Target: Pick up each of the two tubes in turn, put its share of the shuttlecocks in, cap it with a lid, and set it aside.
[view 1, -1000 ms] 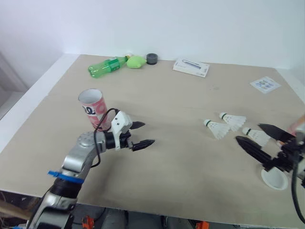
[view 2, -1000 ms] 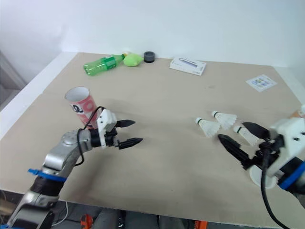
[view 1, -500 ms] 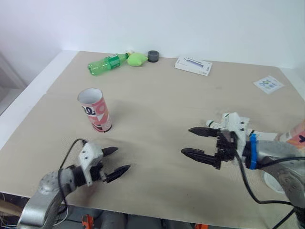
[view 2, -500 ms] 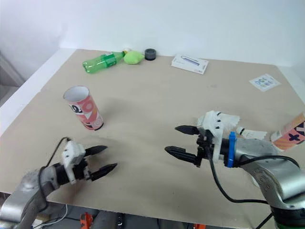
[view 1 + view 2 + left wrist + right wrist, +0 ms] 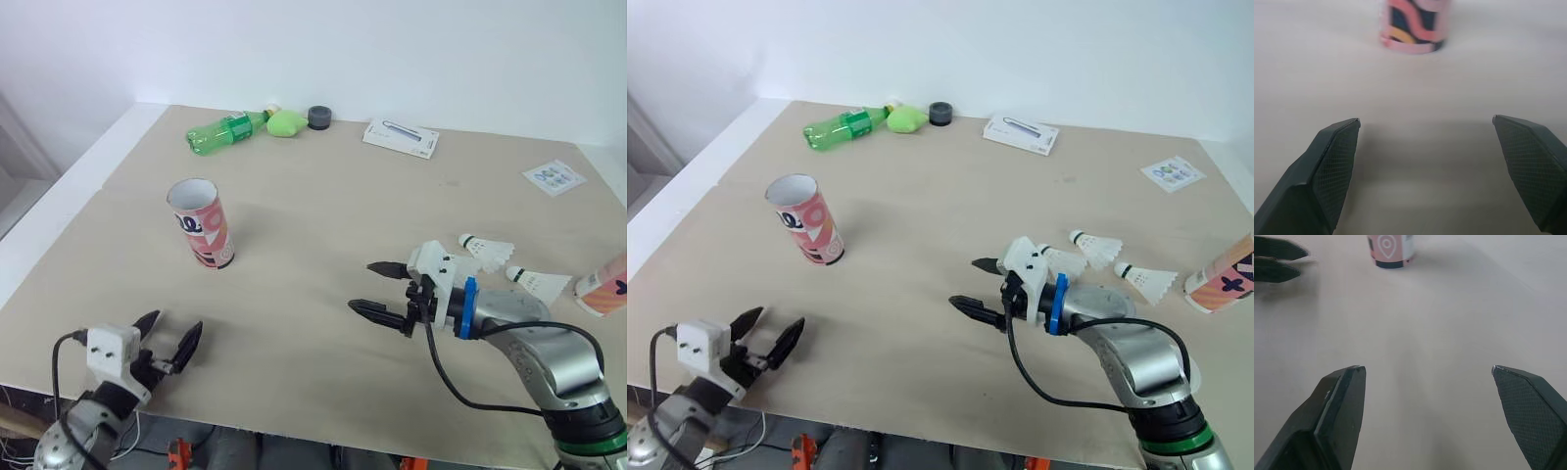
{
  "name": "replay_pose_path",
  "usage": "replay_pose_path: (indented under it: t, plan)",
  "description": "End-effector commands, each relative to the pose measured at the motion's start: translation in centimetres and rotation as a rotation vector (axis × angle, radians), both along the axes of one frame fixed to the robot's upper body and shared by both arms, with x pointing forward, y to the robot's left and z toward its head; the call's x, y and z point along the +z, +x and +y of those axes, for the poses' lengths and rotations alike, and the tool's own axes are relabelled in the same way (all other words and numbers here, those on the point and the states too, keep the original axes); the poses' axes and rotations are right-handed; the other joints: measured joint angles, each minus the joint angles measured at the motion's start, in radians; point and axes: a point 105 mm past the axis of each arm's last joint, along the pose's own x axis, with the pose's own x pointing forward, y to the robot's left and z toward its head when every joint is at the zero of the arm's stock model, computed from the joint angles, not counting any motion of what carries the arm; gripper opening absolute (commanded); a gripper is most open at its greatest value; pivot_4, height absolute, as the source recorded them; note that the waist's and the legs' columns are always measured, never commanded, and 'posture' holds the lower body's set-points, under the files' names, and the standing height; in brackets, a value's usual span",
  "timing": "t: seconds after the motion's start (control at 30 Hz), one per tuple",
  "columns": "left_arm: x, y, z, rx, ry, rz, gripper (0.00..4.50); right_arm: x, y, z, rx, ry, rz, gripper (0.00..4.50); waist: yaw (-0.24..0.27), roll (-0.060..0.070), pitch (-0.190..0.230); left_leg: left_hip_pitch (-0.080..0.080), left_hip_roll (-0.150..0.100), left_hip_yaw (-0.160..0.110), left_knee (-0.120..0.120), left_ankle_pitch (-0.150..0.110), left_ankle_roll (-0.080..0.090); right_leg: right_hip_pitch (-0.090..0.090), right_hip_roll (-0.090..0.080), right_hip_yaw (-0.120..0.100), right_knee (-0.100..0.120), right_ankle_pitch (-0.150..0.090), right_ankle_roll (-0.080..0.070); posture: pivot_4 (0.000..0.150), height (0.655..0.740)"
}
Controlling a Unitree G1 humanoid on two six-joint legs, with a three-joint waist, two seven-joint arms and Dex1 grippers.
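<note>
I expect the shuttlecocks to go all the way into the tube when I hold it tilted, because the tube's opening looks a little wider than their flared skirts.
A pink patterned tube stands upright with its mouth open on the left part of the table; its base shows in the left wrist view and the right wrist view. A second pink tube stands upright at the right edge. Two white shuttlecocks lie on the right, and a third is partly hidden behind my right wrist. My left gripper hangs open and empty at the near left table edge, well short of the tube. My right gripper is open and empty, pointing left, just left of the shuttlecocks.
Along the far edge lie a green bottle, a green lump, a dark round cap and a white box. A printed card lies far right. Bare tabletop spans the gap between tube and shuttlecocks.
My left gripper has drawn back from beside the upright tube to the near left edge. My right gripper has swung from right of the shuttlecocks to their left. The camera shifted slightly.
</note>
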Motion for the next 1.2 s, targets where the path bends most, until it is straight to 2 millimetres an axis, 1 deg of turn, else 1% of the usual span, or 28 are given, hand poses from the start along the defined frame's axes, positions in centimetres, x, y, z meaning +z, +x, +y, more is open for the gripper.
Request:
replay_pose_path:
  t: [0.03,0.17,0.23,0.33,0.47,0.63,0.8,1.0,1.2]
  plan:
    - [0.7,2.0,0.1,-0.010,0.071,-0.036,4.50,0.9,-0.4,1.1,0.025,0.001,-0.060,4.41,-0.001,0.000,0.000,0.000,0.001,0.000,0.000,0.000,0.000,0.000,0.001,0.000,0.000,0.000,0.000,0.150,0.7294]
    - [1.8,4.8,-0.1,-0.011,0.084,-0.069,4.50,1.4,-0.8,1.4,0.024,0.010,-0.078,4.41,-0.002,0.000,0.000,-0.001,0.001,0.001,0.000,0.000,0.000,0.002,0.001,0.001,0.000,0.002,0.001,0.150,0.7294]
    - [2.2,5.8,-0.1,-0.003,0.083,-0.078,4.50,1.5,-1.1,1.6,0.024,0.015,-0.080,4.41,-0.002,0.000,0.000,-0.001,0.001,0.001,0.000,0.000,0.000,0.002,0.002,0.001,0.001,0.004,0.005,0.150,0.7294]
    - [2.4,7.1,-0.3,-0.004,0.078,-0.075,4.50,1.4,-1.4,1.6,0.021,0.004,-0.079,4.41,-0.003,0.000,0.000,-0.001,0.002,0.000,0.000,0.000,0.000,0.002,0.004,0.001,0.001,0.005,0.005,0.150,0.7294]
    - [2.6,8.6,-1.5,-0.046,0.051,-0.071,4.50,2.0,-1.7,1.4,0.006,0.012,-0.093,4.41,-0.002,0.000,0.000,-0.001,0.002,0.000,0.000,0.000,-0.001,0.003,0.004,0.001,0.001,0.005,0.005,0.150,0.7294]
    - [2.4,9.3,-2.1,-0.085,0.067,-0.056,4.50,2.4,-1.6,1.3,-0.007,0.014,-0.104,4.41,-0.003,0.000,0.000,-0.001,0.003,0.000,0.000,0.001,-0.002,0.003,0.005,0.002,0.001,0.006,0.005,0.150,0.7294]
    - [3.0,11.0,-1.8,-0.069,0.088,-0.061,4.50,2.3,-1.6,1.4,-0.013,0.009,-0.106,4.41,-0.003,0.000,0.000,-0.001,0.003,-0.001,0.000,0.003,-0.003,0.003,0.006,0.002,0.001,0.007,0.006,0.150,0.7294]
    - [3.6,12.6,-2.2,-0.081,0.106,-0.075,4.50,2.5,-1.3,1.3,-0.036,0.011,-0.123,4.41,-0.003,-0.001,0.000,-0.001,0.002,-0.001,0.000,0.005,-0.003,0.003,0.006,0.003,0.001,0.008,0.007,0.150,0.7294]
    - [3.7,13.0,-2.8,-0.106,0.101,-0.084,4.50,2.7,-0.8,1.1,-0.075,0.021,-0.143,4.41,-0.003,0.000,0.000,-0.001,0.003,-0.001,0.000,0.005,-0.003,0.003,0.006,0.003,0.001,0.008,0.007,0.150,0.7294]
